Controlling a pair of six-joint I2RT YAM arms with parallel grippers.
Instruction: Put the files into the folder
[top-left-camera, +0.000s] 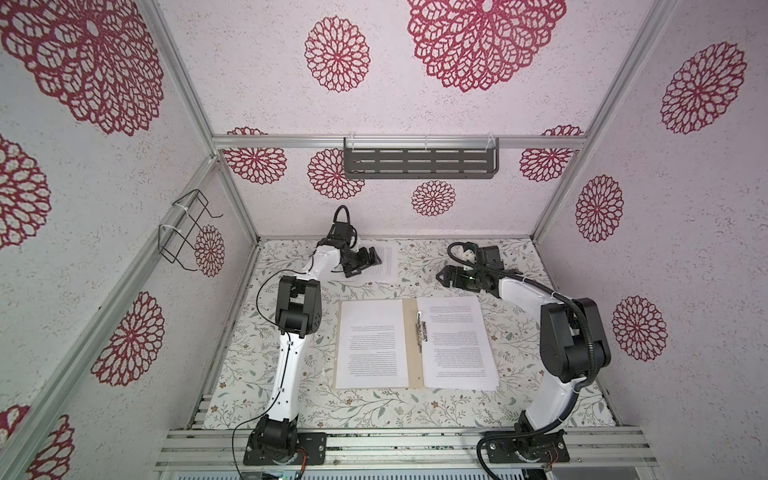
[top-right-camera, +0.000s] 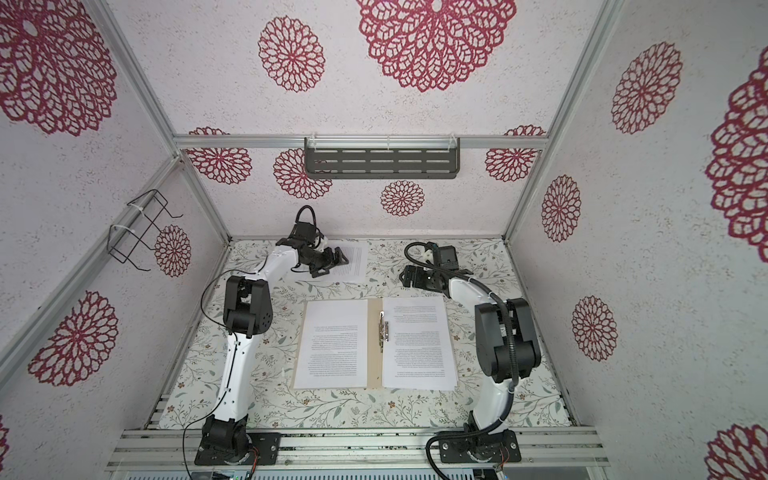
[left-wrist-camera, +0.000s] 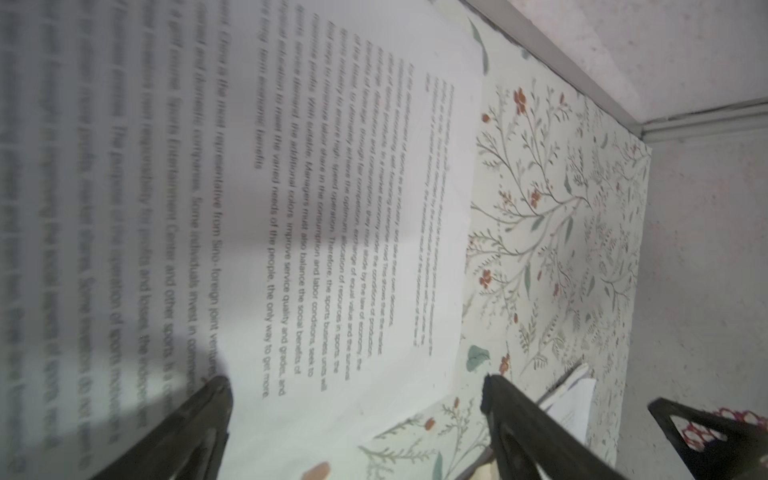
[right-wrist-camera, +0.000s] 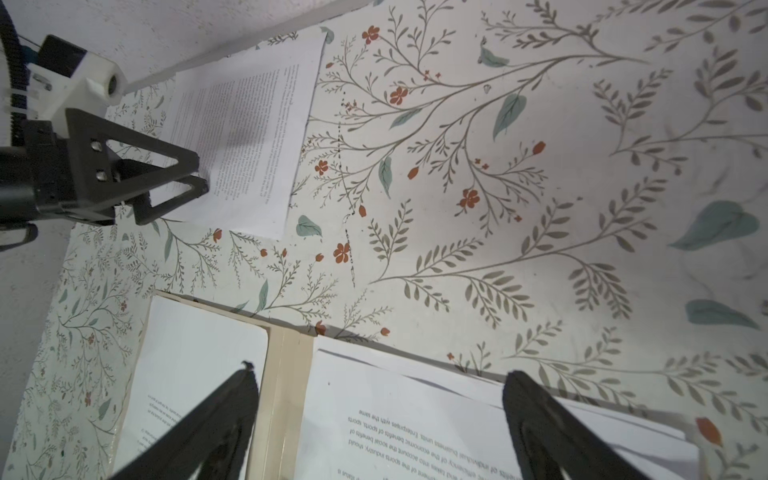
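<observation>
The loose file (top-left-camera: 386, 264) is lying flat and short of my right gripper, so my left gripper should slide it nearer before my right gripper grabs its edge (top-left-camera: 397, 263).
The tan folder (top-left-camera: 411, 345) lies open on the middle of the table with a metal clip (top-left-camera: 422, 332) at its spine. White printed files cover its left half (top-left-camera: 370, 345) and its right half (top-left-camera: 457, 345). One loose file (top-left-camera: 384, 264) lies flat at the back of the table. My left gripper (top-left-camera: 365, 262) is open low over that sheet's left edge, one finger (left-wrist-camera: 199, 424) above the paper (left-wrist-camera: 332, 208) and the other over the cloth. My right gripper (top-left-camera: 442, 276) hangs open behind the folder's far edge, holding nothing; the folder spine (right-wrist-camera: 286, 374) shows below its fingers.
A floral cloth (top-left-camera: 519, 266) covers the table. On the back wall hangs a grey slotted shelf (top-left-camera: 419, 162), and a black wire rack (top-left-camera: 183, 232) is on the left wall. Aluminium rails (top-left-camera: 399, 446) run along the front edge by both arm bases.
</observation>
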